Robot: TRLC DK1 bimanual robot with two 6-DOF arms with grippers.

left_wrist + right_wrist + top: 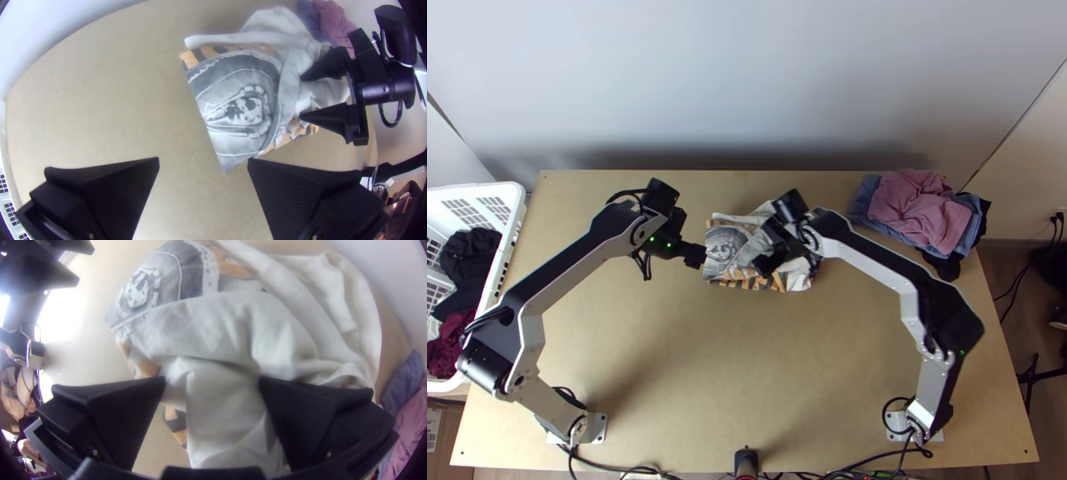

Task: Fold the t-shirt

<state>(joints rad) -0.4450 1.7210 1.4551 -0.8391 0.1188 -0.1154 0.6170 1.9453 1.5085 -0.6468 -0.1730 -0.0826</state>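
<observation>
The t-shirt (pixel 726 246) will rise as one bundle with its ends hanging down when the robot lifts it, because the whitish folds (pixel 227 331) lie piled across its middle.
The t-shirt (pixel 725 250) lies partly folded and bunched near the middle of the table, its grey print and orange-striped parts showing beside loose whitish cloth. Left of it is my left gripper (pixel 695 254); in the left wrist view the left gripper (pixel 203 162) stands open, with bare table between its fingers and the t-shirt (pixel 240 102) beyond. My right gripper (pixel 767 248) is over the shirt's right part. In the right wrist view, the right gripper (pixel 212 382) is open above whitish folds of the t-shirt (pixel 213 329); contact with the cloth cannot be made out.
A pile of pink and blue clothes (pixel 915 212) lies at the table's far right corner. The white basket (pixel 517 216) with dark clothes stands along the left edge. Bare tabletop (pixel 747 360) stretches between the arms, nearer than the shirt.
</observation>
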